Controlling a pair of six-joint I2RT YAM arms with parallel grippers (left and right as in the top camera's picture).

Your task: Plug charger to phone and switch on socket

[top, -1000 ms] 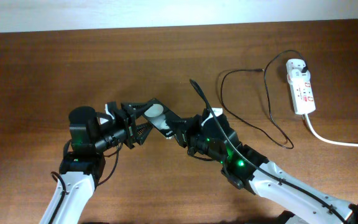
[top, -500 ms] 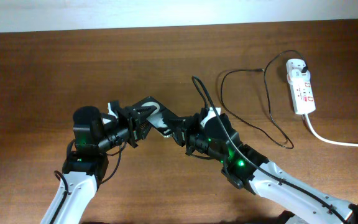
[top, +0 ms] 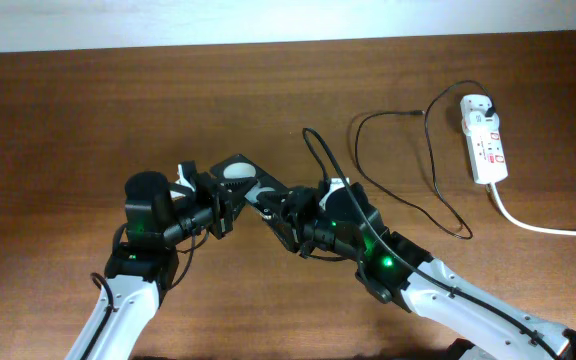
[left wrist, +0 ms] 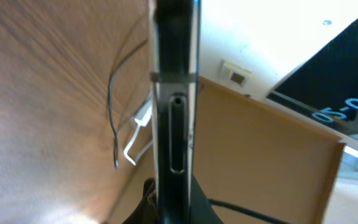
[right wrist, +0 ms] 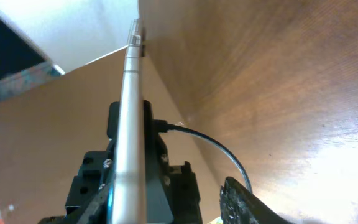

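Note:
Next, I pull the phone clear with my left gripper and fetch the charger's tip with my right gripper, because my right gripper is covering the phone's end [top: 285, 237] where the charger goes.
The phone [top: 244, 177], black with white round patches, is lifted off the table between the two arms. My left gripper [top: 225, 204] is shut on its left end. In the left wrist view the phone [left wrist: 176, 93] stands edge-on, clamped at the bottom of the frame by the left gripper [left wrist: 176, 210]. My right gripper [top: 277, 213] is open at the phone's right end. Its right finger [right wrist: 246, 202] stands well apart from the phone's silver edge [right wrist: 131, 124]. The charger [top: 432, 165] lies looped on the table and runs to the white socket [top: 485, 140]. I cannot make out its connector tip.
The socket's thick white cord [top: 548, 228] runs off the right edge of the table. The right arm's own black cable [top: 326, 162] arches above its wrist. Bare brown tabletop [top: 118, 110] lies behind and to the left of the arms.
My left gripper has closed on the phone. My right gripper, which was shut on the phone, has opened. The phone has shifted slightly left.

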